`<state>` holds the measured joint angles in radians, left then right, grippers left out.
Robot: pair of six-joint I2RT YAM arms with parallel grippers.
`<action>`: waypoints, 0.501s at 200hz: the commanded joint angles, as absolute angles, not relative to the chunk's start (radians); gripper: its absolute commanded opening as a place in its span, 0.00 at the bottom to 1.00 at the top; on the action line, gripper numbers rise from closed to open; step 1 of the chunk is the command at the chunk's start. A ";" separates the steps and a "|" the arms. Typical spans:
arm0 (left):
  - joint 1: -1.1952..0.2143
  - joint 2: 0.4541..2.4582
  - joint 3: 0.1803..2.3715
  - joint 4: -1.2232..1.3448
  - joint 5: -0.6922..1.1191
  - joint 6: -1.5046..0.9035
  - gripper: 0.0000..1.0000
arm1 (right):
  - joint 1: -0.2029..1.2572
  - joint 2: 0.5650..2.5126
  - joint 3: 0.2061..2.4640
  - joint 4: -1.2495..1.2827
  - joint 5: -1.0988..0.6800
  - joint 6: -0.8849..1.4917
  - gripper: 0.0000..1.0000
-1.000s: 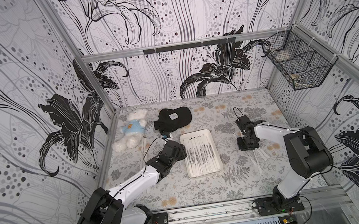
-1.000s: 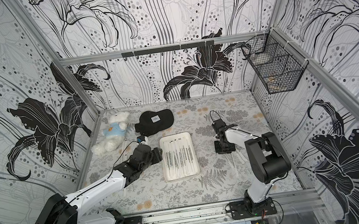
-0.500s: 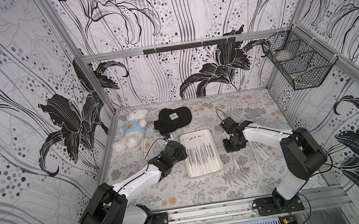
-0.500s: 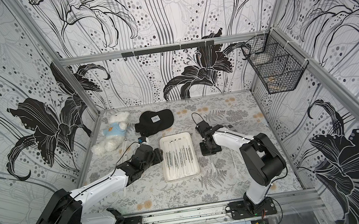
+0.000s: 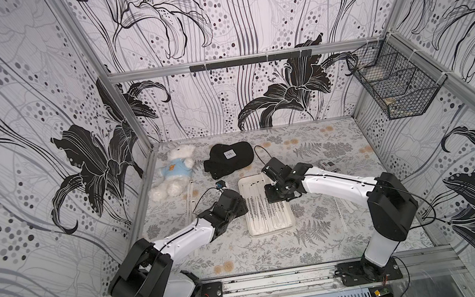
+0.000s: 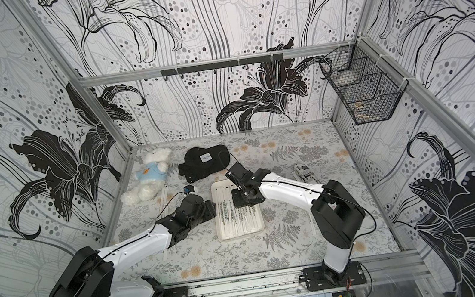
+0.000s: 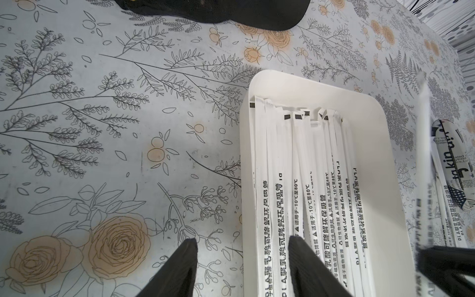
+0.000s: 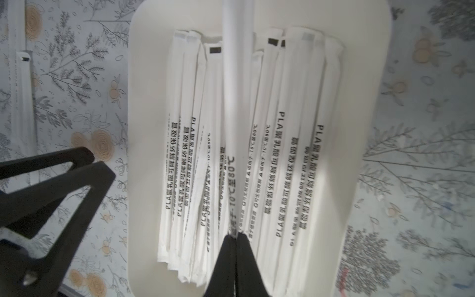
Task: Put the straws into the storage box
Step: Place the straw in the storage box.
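Observation:
The straw in my right gripper (image 8: 237, 118) lies lengthwise over the storage box's straws (image 8: 264, 163). I should go on lowering it until it rests among them, and then let it go.
The storage box (image 5: 273, 231) (image 6: 242, 234), a shallow white tray, lies mid-table with several straws (image 5: 263, 215) (image 7: 308, 167) (image 8: 282, 128) lying lengthwise in it. My right gripper (image 5: 277, 194) (image 8: 235, 235) hangs over the tray, shut on one straw (image 8: 232, 90) that points along the others. My left gripper (image 5: 239, 205) (image 7: 243, 239) is open and straddles the tray's left rim, with one finger over the straws and nothing held. Loose straws lie on the table right of the tray (image 5: 340, 213) and near the teddy (image 5: 189, 194).
A white teddy bear (image 5: 173, 174) and a black cap (image 5: 228, 158) lie behind the tray. A short printed tube (image 5: 328, 165) (image 7: 455, 164) lies to the tray's right. A wire mesh basket (image 5: 394, 86) hangs on the right wall.
My right arm has swung left from the table beside the tray to above it, and its gripper has shut on a straw. The left arm has barely moved.

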<state>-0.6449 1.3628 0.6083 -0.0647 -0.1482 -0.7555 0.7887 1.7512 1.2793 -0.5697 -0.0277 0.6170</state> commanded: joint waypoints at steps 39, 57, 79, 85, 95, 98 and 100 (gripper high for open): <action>-0.657 1.375 0.597 -0.022 -0.135 -0.767 0.62 | 0.815 1.871 1.285 -0.508 -0.054 0.688 0.07; -0.656 1.375 0.592 -0.016 -0.136 -0.770 0.61 | 0.816 1.883 1.267 -0.487 -0.067 0.699 0.07; -0.656 1.382 0.592 -0.008 -0.130 -0.771 0.61 | 0.821 1.900 1.258 -0.476 -0.079 0.711 0.07; -0.657 1.383 0.592 -0.009 -0.130 -0.770 0.61 | 0.822 1.904 1.255 -0.471 -0.084 0.717 0.07; -0.656 1.385 0.593 -0.009 -0.130 -0.768 0.61 | 0.824 1.910 1.249 -0.463 -0.089 0.725 0.07; -0.656 1.384 0.593 -0.008 -0.130 -0.768 0.61 | 0.824 1.911 1.249 -0.462 -0.090 0.727 0.07; -0.656 1.383 0.593 -0.010 -0.130 -0.768 0.61 | 0.824 1.912 1.249 -0.462 -0.089 0.728 0.07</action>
<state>-0.6540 1.3708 0.6033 -0.0414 -0.1371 -0.7662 0.8162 1.8839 1.2705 -0.4808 -0.0685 0.6933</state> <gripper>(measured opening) 0.613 0.070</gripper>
